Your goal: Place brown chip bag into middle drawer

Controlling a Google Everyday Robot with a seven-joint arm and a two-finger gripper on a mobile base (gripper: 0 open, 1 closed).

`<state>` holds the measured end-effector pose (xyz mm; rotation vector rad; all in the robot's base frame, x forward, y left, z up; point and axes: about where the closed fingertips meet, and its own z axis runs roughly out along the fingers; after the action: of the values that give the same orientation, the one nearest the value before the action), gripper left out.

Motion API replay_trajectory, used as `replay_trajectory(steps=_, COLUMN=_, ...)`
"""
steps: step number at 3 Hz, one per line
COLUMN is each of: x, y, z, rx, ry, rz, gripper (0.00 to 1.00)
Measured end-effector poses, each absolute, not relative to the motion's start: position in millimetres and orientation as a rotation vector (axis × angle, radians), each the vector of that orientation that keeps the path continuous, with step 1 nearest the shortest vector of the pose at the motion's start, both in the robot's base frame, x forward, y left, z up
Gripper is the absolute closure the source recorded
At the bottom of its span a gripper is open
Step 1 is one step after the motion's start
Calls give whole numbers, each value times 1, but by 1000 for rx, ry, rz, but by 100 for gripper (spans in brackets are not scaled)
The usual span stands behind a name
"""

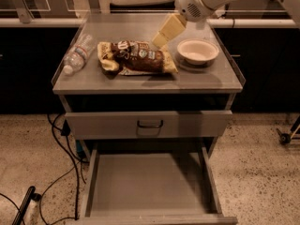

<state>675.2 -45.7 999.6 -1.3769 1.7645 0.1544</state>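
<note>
I should lift clear and come around to the bag's front edge [142, 73], because my gripper is coming in at a slant at the brown chip bag's back edge [150, 47] next to the white bowl.
The brown chip bag [138, 58] lies flat on the cabinet top [140, 81], dark brown in the middle with pale yellow ends. My gripper [161, 42] hangs from the white arm [197, 1] at the upper right. It points down and left, with its tip just above the bag's right end, between the bag and the white bowl [198, 51]. The middle drawer [146, 184] is pulled out below, wide and grey, with a bare floor.
A clear plastic bottle [77, 54] lies on the cabinet top to the left of the bag. A closed grey drawer front with a small dark handle [150, 124] sits above the open drawer. Black cables [63, 172] run over the speckled floor at the left.
</note>
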Motion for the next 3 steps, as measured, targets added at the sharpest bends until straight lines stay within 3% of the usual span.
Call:
replay_trajectory(steps=2, x=800, y=-6, z=960, rx=-1299, ry=1723, rz=204, gripper=0)
replay_trajectory(steps=3, x=823, y=0, z=971, rx=-1270, ry=1703, rz=252, gripper=0)
